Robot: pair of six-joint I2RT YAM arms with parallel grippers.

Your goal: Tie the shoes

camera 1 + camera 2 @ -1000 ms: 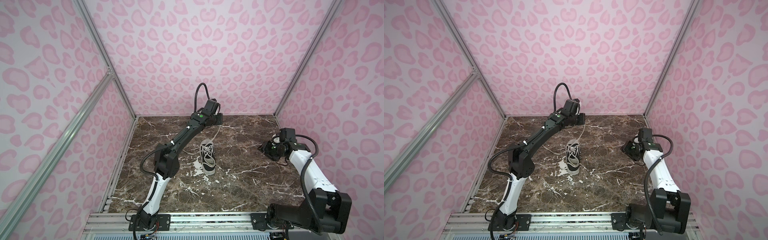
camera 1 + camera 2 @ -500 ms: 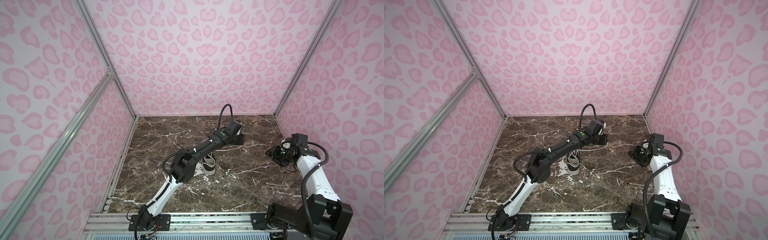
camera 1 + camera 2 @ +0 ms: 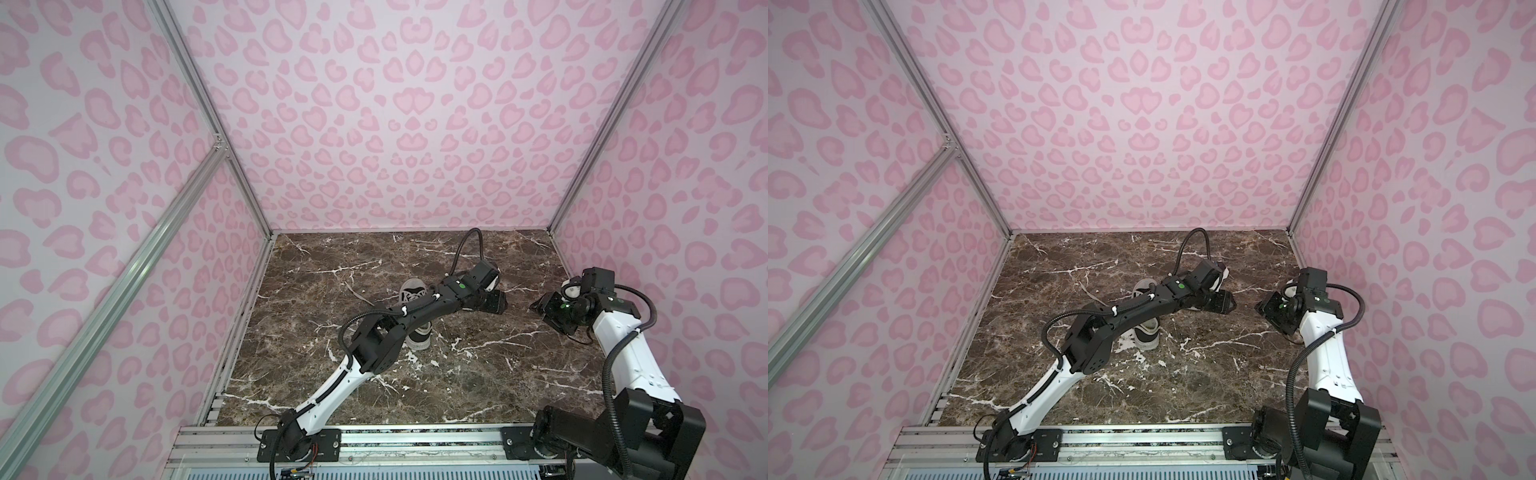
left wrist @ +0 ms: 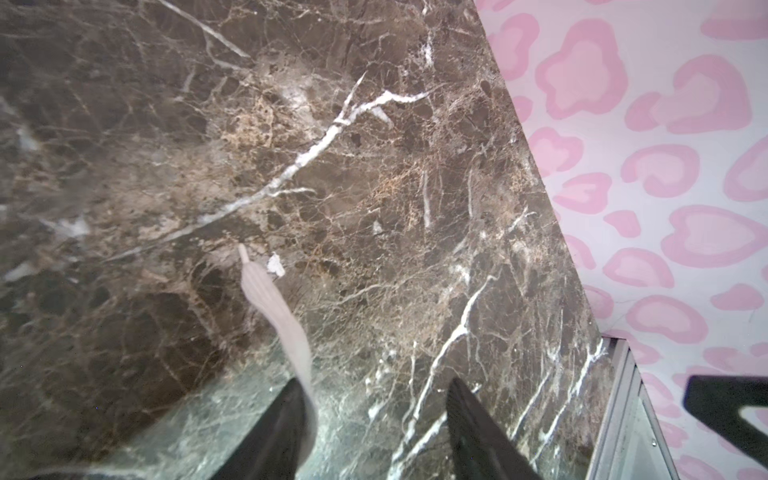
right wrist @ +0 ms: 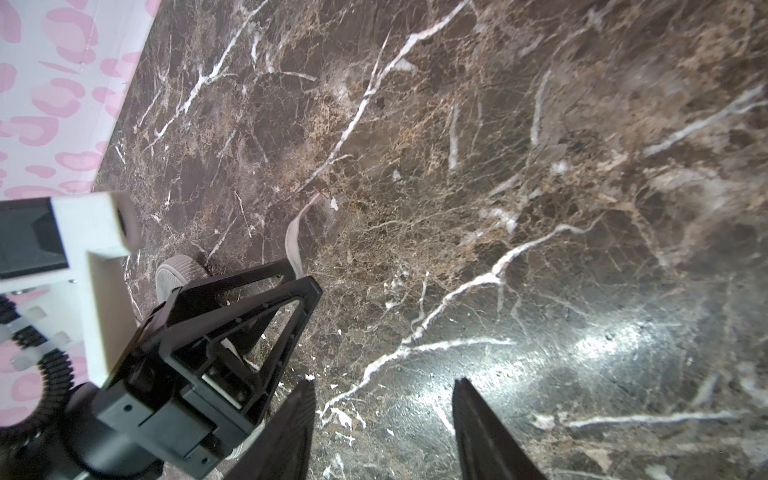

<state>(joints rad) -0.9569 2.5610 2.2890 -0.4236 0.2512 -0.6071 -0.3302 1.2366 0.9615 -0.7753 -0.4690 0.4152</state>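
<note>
My left arm is lying over the shoe [image 3: 414, 293], so my left gripper should pull back clear of it before my right gripper takes the lace's loose end.
The black shoe [image 3: 419, 338] [image 3: 1146, 337] with its white sole lies mid-floor in both top views, its middle hidden under my left arm. My left gripper [image 3: 500, 304] [image 3: 1227, 302] reaches past it to the right. In the left wrist view this gripper [image 4: 376, 401] is open, and an off-white lace [image 4: 272, 301] rests against one finger and trails onto the marble. My right gripper [image 3: 537, 308] [image 5: 382, 401] is open and empty, facing the left one from a short gap. The right wrist view shows the same lace [image 5: 294, 239] and the shoe's rubber end [image 5: 176, 270].
A second lace end [image 3: 355, 292] lies on the brown marble floor [image 3: 478, 374] left of the shoe. Pink-patterned walls [image 3: 395, 124] close in the back and both sides. An aluminium rail [image 3: 415, 436] runs along the front edge.
My left arm has swung from the back of the floor over the shoe to the right, carrying the lace, and its jaws have opened. The right gripper shifted slightly.
</note>
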